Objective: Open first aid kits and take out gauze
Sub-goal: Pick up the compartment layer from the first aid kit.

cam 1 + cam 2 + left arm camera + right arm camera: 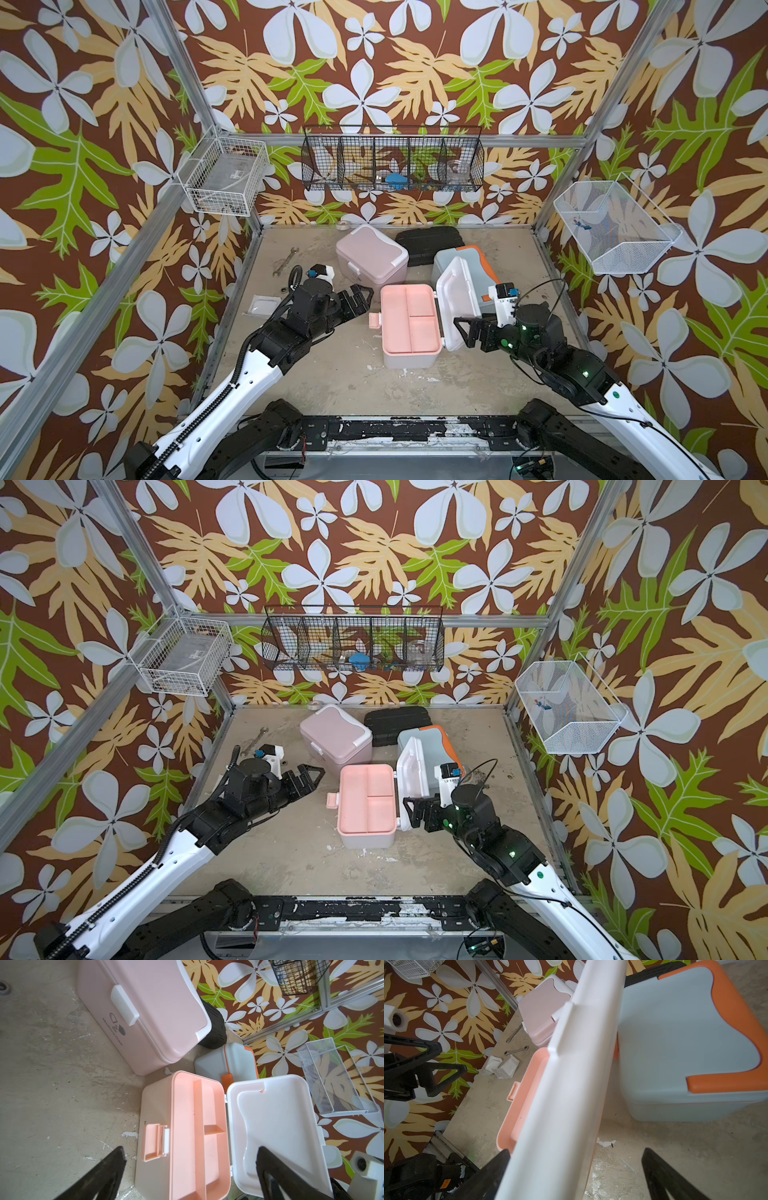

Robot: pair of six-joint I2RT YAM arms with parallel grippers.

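The kit's white lid stands clear of the peach tray. I keep moving my left gripper toward the tray's long divider until my fingers are on both sides of it.
The white-and-peach first aid kit stands open mid-table, its peach tray empty and its white lid raised on the right. My left gripper hovers open just left of it, looking down on the tray in the left wrist view. My right gripper is open, with the lid's edge passing between its jaws beside one finger and not clamped. The pink kit and the light blue and orange kit are closed behind. Gauze packets lie on the table's left side.
A black ribbed case lies at the back between the pink and blue kits. Two wrenches lie near the gauze, and a tape roll sits at the back edge. Wire baskets hang on the walls.
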